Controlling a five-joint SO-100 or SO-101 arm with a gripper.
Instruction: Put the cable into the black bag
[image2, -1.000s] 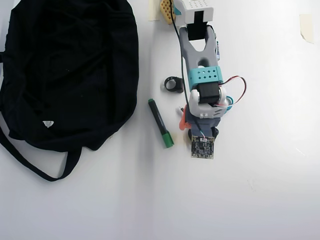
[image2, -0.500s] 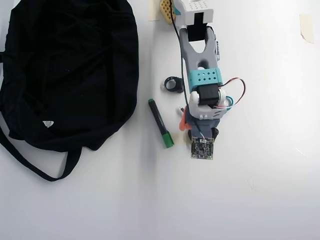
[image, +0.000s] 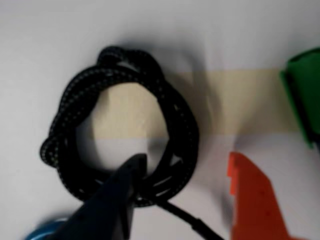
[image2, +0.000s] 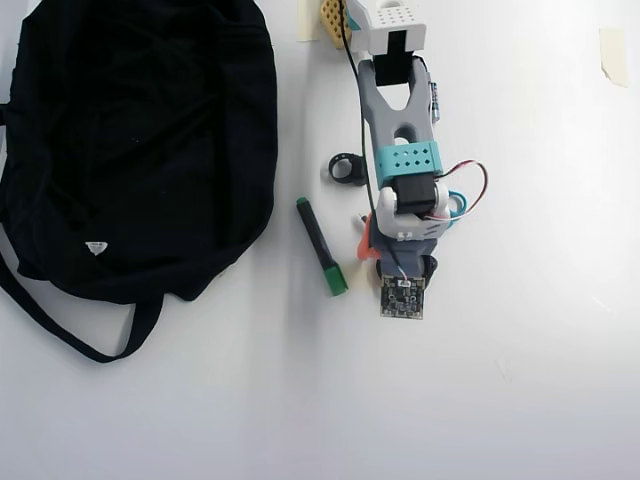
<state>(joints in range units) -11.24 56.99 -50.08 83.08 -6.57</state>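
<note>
The coiled cable (image: 184, 125) will hold its ring shape when I pick it up by its side, because the parts of the cable twist (image: 67, 116) around each other.
In the wrist view the black braided cable (image: 75, 107) lies coiled in a loop on the white table. My gripper (image: 185, 167) is open and low over it. The dark fingertip (image: 136, 162) sits inside the loop and the orange finger (image: 250, 200) stands outside it, so the loop's near right strands lie between them. One cable end runs off at the bottom (image: 192, 222). In the overhead view the cable is hidden under my arm (image2: 405, 165). The black bag (image2: 140, 140) lies flat at the far left, well apart from the gripper.
A green marker (image2: 322, 247) lies between the bag and my arm; its end shows at the wrist view's right edge (image: 305, 95). A small black ring (image2: 348, 168) sits next to the arm. A beige tape strip (image: 235, 102) crosses the table under the cable.
</note>
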